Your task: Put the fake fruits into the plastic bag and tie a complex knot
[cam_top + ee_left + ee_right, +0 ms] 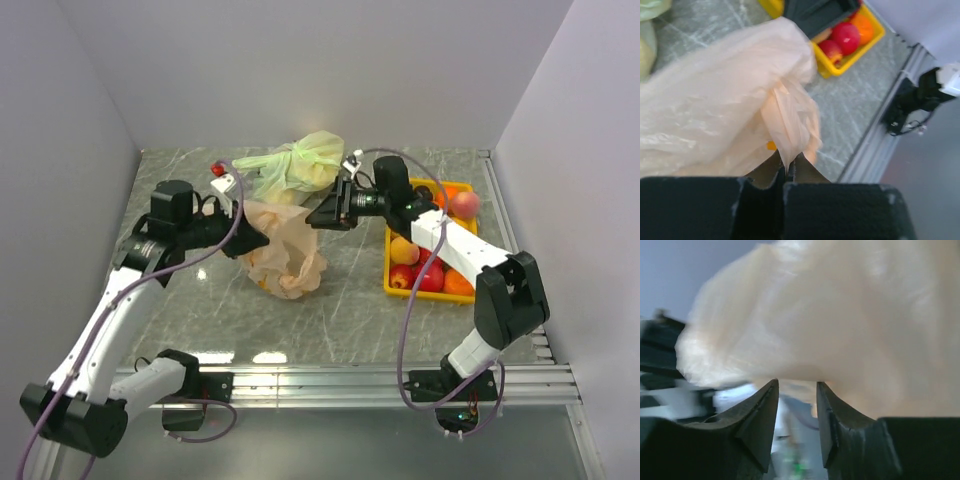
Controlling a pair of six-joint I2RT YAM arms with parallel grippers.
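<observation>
Next, my left gripper pulls the bag's pinched fold away while my right gripper spreads the loose lower edge (300, 289), because the plastic bag stands crumpled (286, 254) next to my left gripper.
The peach-orange plastic bag (287, 252) stands crumpled in the middle of the table. My left gripper (262, 238) is at the bag's left side, and the left wrist view shows it (786, 167) shut on a pinched fold of the plastic bag (730, 100). My right gripper (314, 217) is at the bag's upper right. In the right wrist view it (797, 385) is open just under the plastic bag (840, 315), with nothing between its fingers. The fake fruits (430, 275) lie in the yellow tray (388, 262); a red apple (846, 36) shows there too.
A pale yellow-green knotted bag (300, 165) sits behind the peach bag, close to both grippers. The yellow tray (840, 67) is to the right, under the right arm. A metal rail (400, 378) runs along the table's near edge. Grey walls close in three sides.
</observation>
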